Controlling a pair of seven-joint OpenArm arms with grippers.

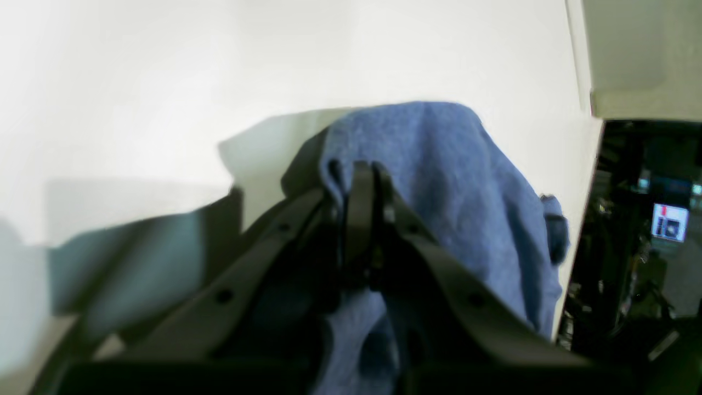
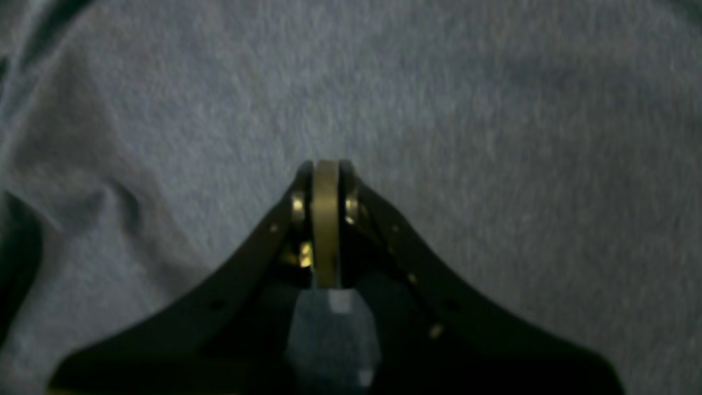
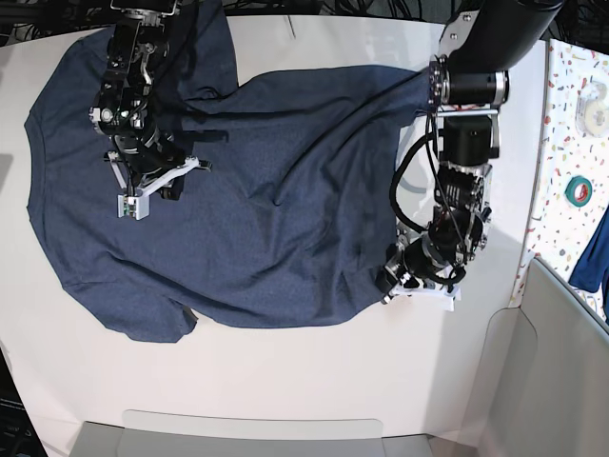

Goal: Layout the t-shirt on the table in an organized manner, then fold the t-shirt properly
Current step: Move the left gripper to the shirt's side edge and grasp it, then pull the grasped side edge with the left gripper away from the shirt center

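Observation:
The t-shirt's side edge [image 1: 334, 146] is curling up in my left gripper. I should put that edge down flat, open my fingers, and smooth the t-shirt from above, farther in.
The dark navy t-shirt [image 3: 276, 219] lies spread on the white table [image 3: 314, 371], with wrinkles and a bunched edge at its right side. My left gripper [image 3: 392, 278] is at that right edge. In the left wrist view the left gripper [image 1: 364, 167] is shut on a fold of the t-shirt [image 1: 439, 159], which drapes over its fingers above the table [image 1: 164, 82]. My right gripper [image 3: 169, 188] is over the shirt's upper left part. In the right wrist view the right gripper [image 2: 326, 164] is shut, tips above the t-shirt [image 2: 493, 109]. No cloth shows between its jaws.
A narrow speckled surface [image 3: 571, 124] at the right holds a teal tape roll [image 3: 578, 190] and a white roll [image 3: 595, 92]. A bright blue cloth scrap [image 3: 595, 248] hangs at the right edge. A pale bin [image 3: 542, 362] stands at the bottom right.

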